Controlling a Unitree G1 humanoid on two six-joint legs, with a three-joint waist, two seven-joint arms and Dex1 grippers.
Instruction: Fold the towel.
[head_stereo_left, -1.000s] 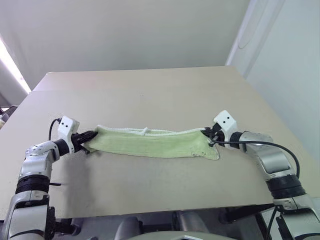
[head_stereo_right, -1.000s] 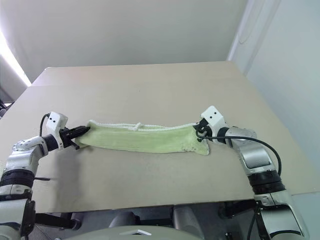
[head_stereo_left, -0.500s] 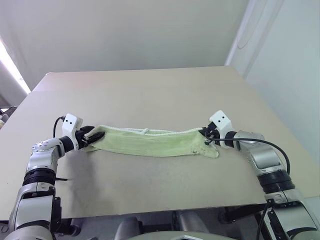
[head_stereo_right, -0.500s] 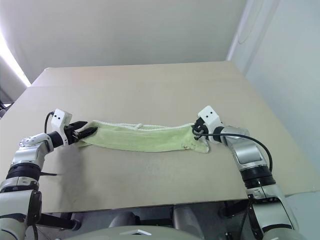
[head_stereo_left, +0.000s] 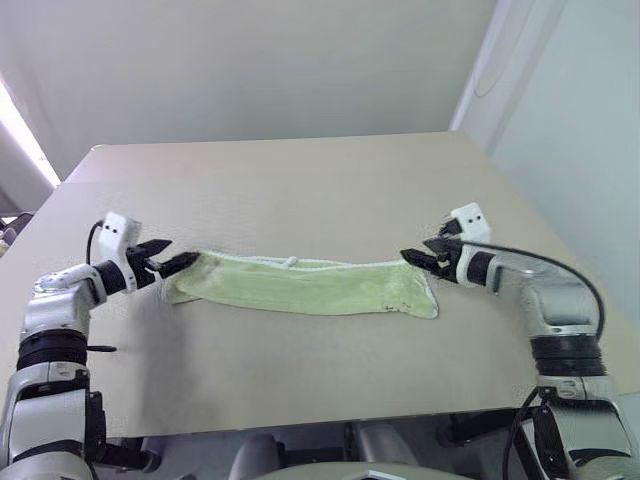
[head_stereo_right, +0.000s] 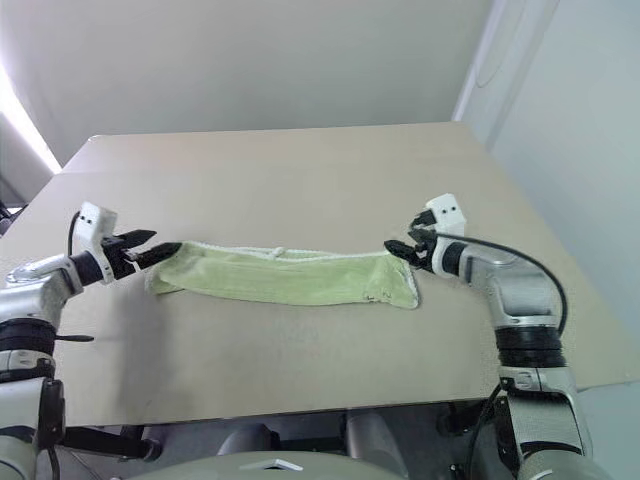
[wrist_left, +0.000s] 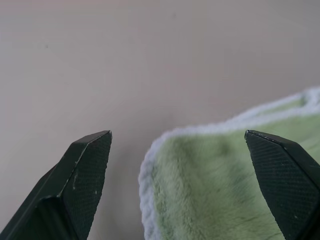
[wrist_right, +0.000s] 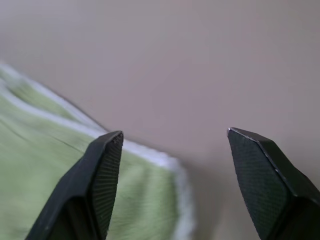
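Note:
The towel's end (head_stereo_left: 419, 290) will gape open in a wavy fold when the robot folds it over, because the layers' white edges (wrist_right: 39, 98) lie a little apart.
The towel (head_stereo_left: 300, 286), light yellow-green with white edging, lies on the table (head_stereo_left: 300, 190) as a long, narrow strip running left to right, with a small white loop (head_stereo_left: 290, 262) on its far edge. My left gripper (head_stereo_left: 172, 262) hovers just off the strip's left end, open with nothing between its fingers. In the left wrist view the towel's corner (wrist_left: 215, 190) lies below the gap of that gripper (wrist_left: 177, 132). My right gripper (head_stereo_left: 414, 260) hangs open over the strip's right end. The right wrist view shows the towel's edge (wrist_right: 50, 165) beneath that gripper (wrist_right: 175, 132).
The beige table runs wide beyond the towel towards a pale wall (head_stereo_left: 250, 60). Its front edge (head_stereo_left: 300, 420) is close in front of the towel, and its right edge (head_stereo_left: 560, 250) passes just beyond my right arm.
Both grippers have opened, let go of the towel's ends and risen a little. The right wrist has rolled. The towel lies loose on the table.

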